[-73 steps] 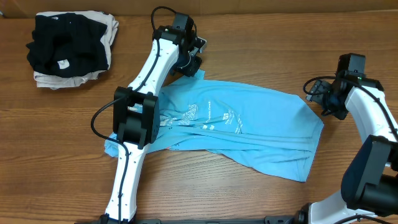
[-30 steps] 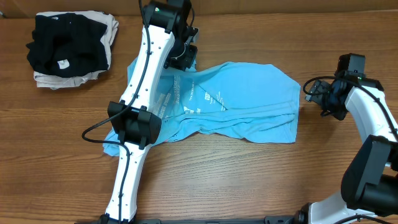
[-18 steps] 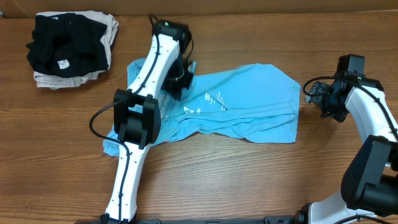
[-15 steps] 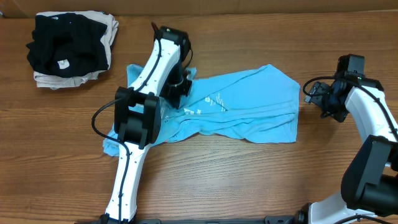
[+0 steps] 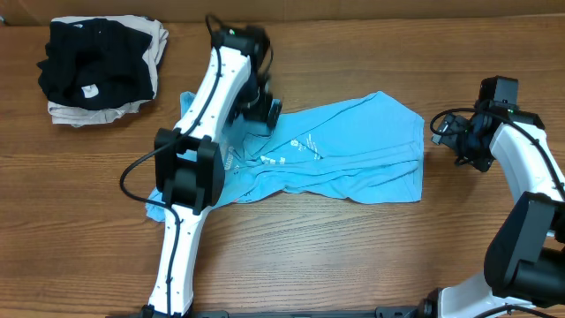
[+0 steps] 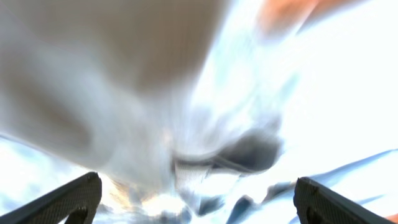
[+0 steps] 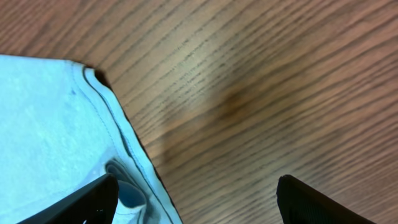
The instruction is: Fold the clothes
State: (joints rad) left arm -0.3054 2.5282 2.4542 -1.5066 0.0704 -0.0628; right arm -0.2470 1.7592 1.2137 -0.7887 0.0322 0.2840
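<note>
Loose folds stand up around a dark gap (image 6: 250,152). The light blue T-shirt (image 6: 146,118) will bunch up at the pinch and come after it in long creases when I pull.
The light blue T-shirt (image 5: 353,150) lies rumpled and partly doubled over across the middle of the table, small white print (image 5: 300,143) facing up. My left gripper (image 5: 269,112) hovers over its upper left part. In the left wrist view this gripper (image 6: 196,182) is open, with blurred, washed-out shirt fabric (image 6: 249,149) below it and nothing between the fingers. My right gripper (image 5: 444,134) stays just off the shirt's right edge. In the right wrist view it (image 7: 196,182) is open, with one finger over the shirt's hem corner (image 7: 56,124) and the other over bare wood.
A black garment (image 5: 93,57) sits on a folded beige one (image 5: 154,44) at the back left corner. The wooden table (image 5: 353,256) stretches in front of the shirt. The left arm's links (image 5: 190,168) lie over the shirt's left part.
The left gripper dragged the shirt's top part to the left and set it down, then opened and let go. The shirt's right edge moved left. The right arm stayed put.
</note>
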